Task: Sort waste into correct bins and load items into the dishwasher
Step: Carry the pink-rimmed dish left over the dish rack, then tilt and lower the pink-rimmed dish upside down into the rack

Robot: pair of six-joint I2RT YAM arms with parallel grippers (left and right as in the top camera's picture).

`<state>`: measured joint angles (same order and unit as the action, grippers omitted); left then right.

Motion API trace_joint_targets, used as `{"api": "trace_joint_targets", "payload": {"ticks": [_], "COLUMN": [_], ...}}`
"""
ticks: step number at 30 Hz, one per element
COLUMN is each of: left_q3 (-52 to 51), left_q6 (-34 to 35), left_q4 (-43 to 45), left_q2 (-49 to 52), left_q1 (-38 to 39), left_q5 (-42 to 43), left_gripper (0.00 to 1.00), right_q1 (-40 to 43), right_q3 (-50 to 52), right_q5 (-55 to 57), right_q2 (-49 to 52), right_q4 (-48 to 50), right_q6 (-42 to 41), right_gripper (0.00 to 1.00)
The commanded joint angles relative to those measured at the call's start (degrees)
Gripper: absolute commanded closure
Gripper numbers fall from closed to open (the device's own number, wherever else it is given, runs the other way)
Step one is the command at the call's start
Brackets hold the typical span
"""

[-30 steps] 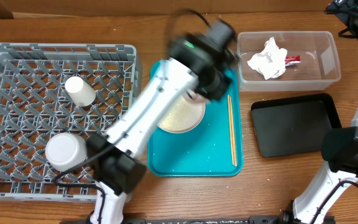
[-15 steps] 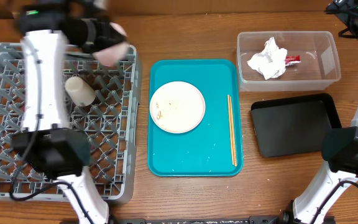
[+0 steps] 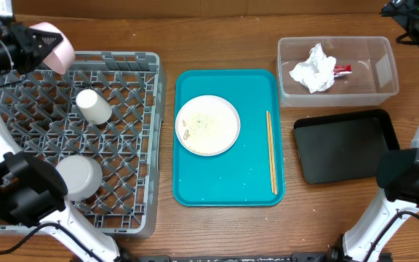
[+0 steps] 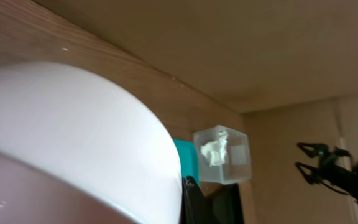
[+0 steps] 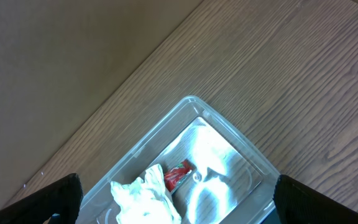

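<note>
The small bowl [image 3: 61, 52] is hanging at a tilt over free rack slots [image 3: 53, 93] next to the white cup. My left gripper keeps moving it down until it sits in the rack.
My left gripper [image 3: 22, 48] is shut on the small pinkish-white bowl [image 3: 52, 44] and holds it tilted above the back left corner of the grey dish rack [image 3: 140, 145]. The bowl fills the lower left part of the left wrist view [image 4: 61, 143]. A white cup [image 3: 93, 105] lies in the rack and a white bowl [image 3: 78, 177] sits upside down in it. The white plate [image 3: 207, 125] with crumbs and the chopsticks [image 3: 271, 151] lie on the teal tray [image 3: 228, 191]. The clear tub [image 3: 384, 73] holds the napkin [image 3: 313, 68] and red wrapper [image 3: 342, 70]. My right gripper [image 5: 179, 199] is open, high above the tub [image 5: 229, 130].
The black tray [image 3: 346, 144] lies in front of the clear tub at the right. The right arm's elbow is at the right edge next to it. The left arm's elbow is over the rack's front left corner.
My left arm has swung from above the teal tray over the rack to its back left corner, carrying the pinkish bowl. The plate is uncovered. The right arm has not moved.
</note>
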<state>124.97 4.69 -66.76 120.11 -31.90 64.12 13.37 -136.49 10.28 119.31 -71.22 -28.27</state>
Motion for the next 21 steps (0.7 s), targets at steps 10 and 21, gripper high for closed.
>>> {"api": "trace_joint_targets", "payload": {"ticks": [10,21], "left_q3": [-17.1,-22.8], "left_q6": [-8.6,-15.8], "left_q4": [7.4,7.5], "left_q2": [2.1,2.1], "left_q1": [-5.5,-6.7], "left_q5": [13.9,13.6], "left_gripper": [0.96,0.96], "right_q1": [-0.2,-0.2], "right_q3": [-0.5,-0.5], "right_q5": [0.0,0.0], "right_q2": [-0.5,-0.5], "right_q4": [0.2,0.2], "right_q6": [0.0,-0.1], "right_gripper": [0.00,0.00]}}
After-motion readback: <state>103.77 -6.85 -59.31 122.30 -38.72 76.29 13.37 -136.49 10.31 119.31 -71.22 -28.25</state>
